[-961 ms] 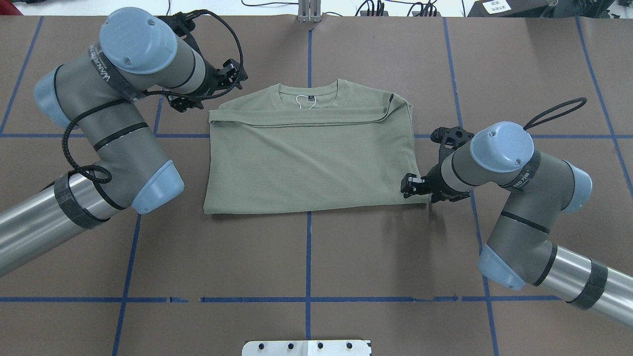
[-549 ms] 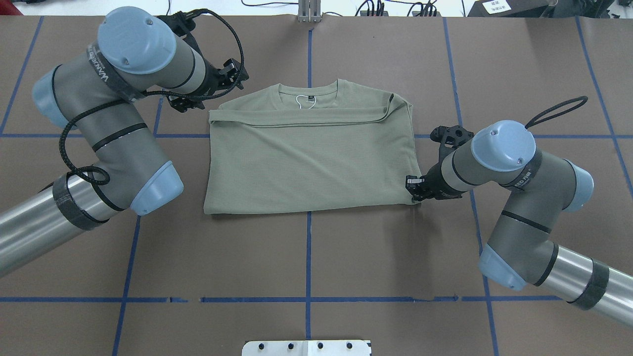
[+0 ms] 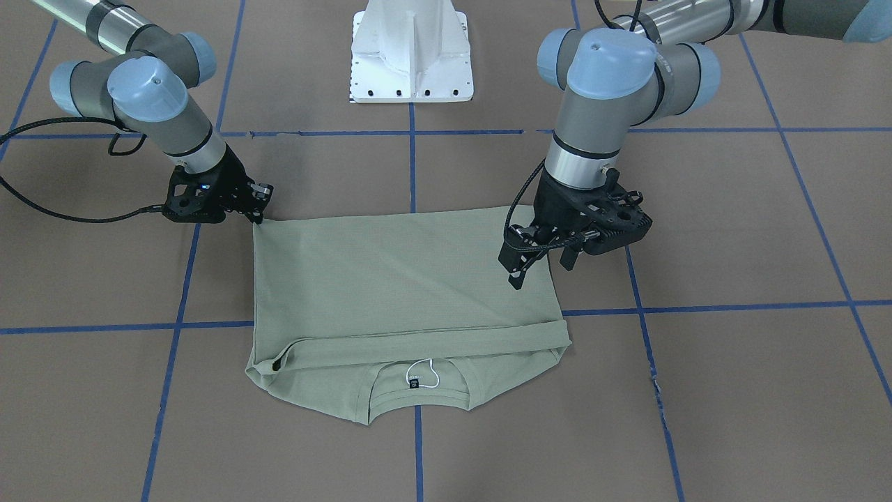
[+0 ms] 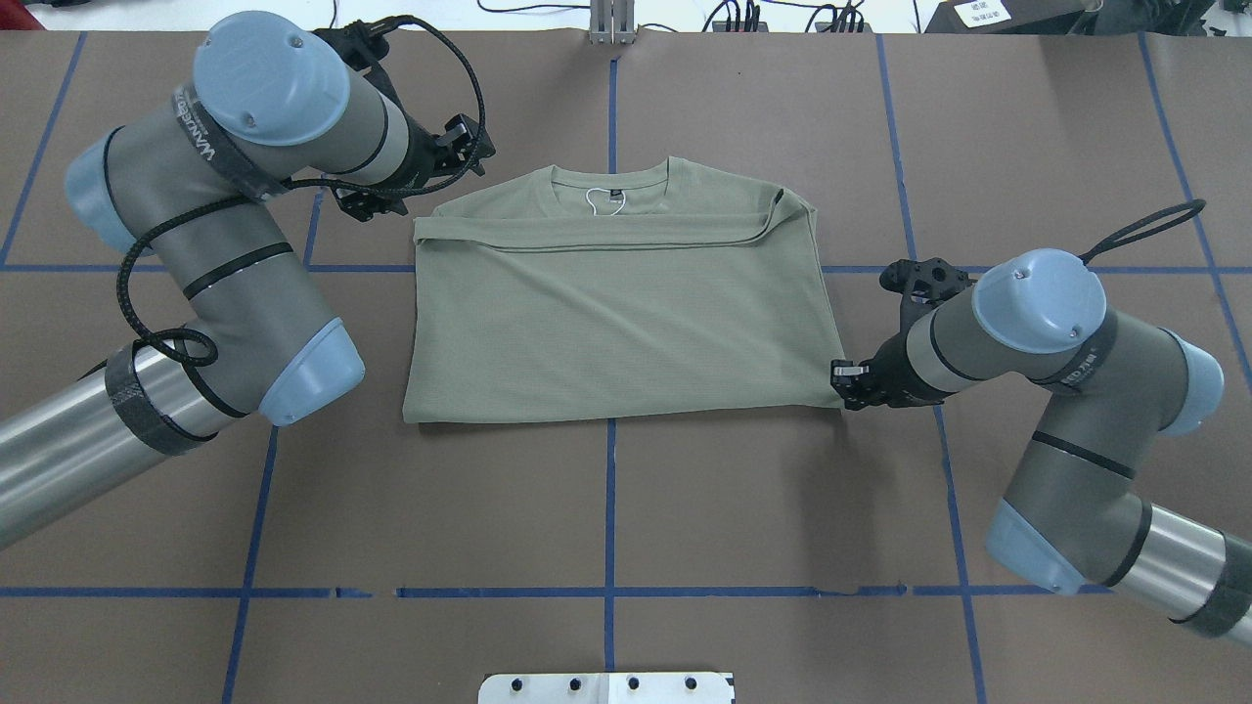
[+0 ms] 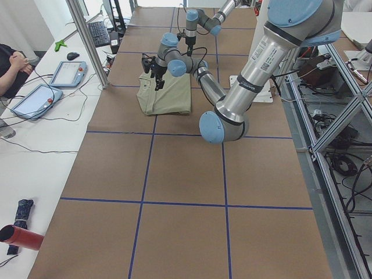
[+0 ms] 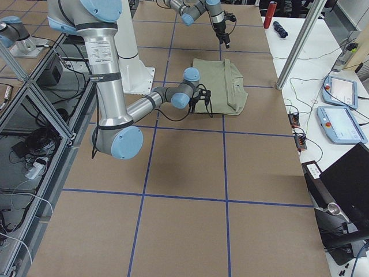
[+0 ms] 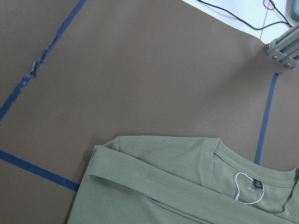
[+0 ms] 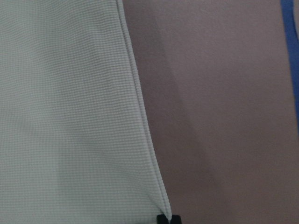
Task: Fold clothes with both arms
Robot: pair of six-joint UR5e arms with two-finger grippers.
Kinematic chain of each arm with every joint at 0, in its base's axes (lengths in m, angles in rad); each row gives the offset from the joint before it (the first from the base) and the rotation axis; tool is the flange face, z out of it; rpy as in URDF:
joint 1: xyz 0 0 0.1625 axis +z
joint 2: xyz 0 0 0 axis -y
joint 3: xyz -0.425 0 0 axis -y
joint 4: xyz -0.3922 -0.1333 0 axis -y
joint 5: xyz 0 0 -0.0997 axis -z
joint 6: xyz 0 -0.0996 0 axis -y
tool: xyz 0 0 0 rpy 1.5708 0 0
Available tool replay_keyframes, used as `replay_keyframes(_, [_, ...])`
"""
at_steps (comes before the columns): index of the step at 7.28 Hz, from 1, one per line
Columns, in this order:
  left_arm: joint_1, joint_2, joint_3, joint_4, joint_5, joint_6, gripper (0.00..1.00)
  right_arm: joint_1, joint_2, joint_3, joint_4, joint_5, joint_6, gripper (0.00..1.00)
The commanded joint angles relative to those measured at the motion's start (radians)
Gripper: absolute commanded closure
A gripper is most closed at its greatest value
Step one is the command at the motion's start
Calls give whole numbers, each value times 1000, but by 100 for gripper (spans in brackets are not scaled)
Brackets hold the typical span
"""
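Note:
My left gripper hangs clear of the flat shirt (image 3: 401,276). My right gripper should go on pulling the hem corner (image 3: 257,225) toward my side until the shirt lies at a slant.
The pale sage-green shirt (image 4: 616,313) lies flat on the brown table, collar at the far side, with a sleeve folded across its chest. My right gripper (image 4: 843,381) is low at the shirt's near right corner, shut on that corner; in the right wrist view the hem (image 8: 140,116) tapers down into the closed fingertips (image 8: 161,218). My left gripper (image 3: 540,275) hangs open above the table, beside the shirt's far left shoulder (image 4: 421,230), holding nothing. The left wrist view shows that shoulder and the collar (image 7: 247,186), but no fingers.
Blue tape lines (image 4: 608,508) cross the brown table. The white pedestal base (image 3: 411,52) stands at the robot's side. A metal post (image 4: 611,24) rises at the far edge. A seated person (image 5: 11,64) and tablets (image 5: 67,72) are at a side table beyond it.
My right gripper has moved right, from over the shirt's right edge to its near right corner, drawing the corner outward. The left arm has barely moved.

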Motion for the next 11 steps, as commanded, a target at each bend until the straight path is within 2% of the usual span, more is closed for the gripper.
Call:
replay_keyframes(1, [4,2,-23,2,0,-23,0,-19,-120,107,-1,21,4,100])
replay_keyframes(3, [24,3,-43,22,2,-46,0,-83,-256,220,0,81,11,100])
replay_keyframes(5, [25,8,-43,22,3,-46,0,-219,-441,387,2,147,13,100])
replay_keyframes(7, [40,11,-81,25,3,-46,0,-389,-484,403,2,152,73,100])
replay_keyframes(8, [47,17,-110,57,3,-46,0,-412,-502,406,6,153,74,30])
replay_keyframes(9, [56,17,-123,62,0,-46,0,-410,-498,425,10,153,94,0])
replay_keyframes(11, [132,26,-143,59,0,-47,0,-230,-450,466,10,153,96,0])
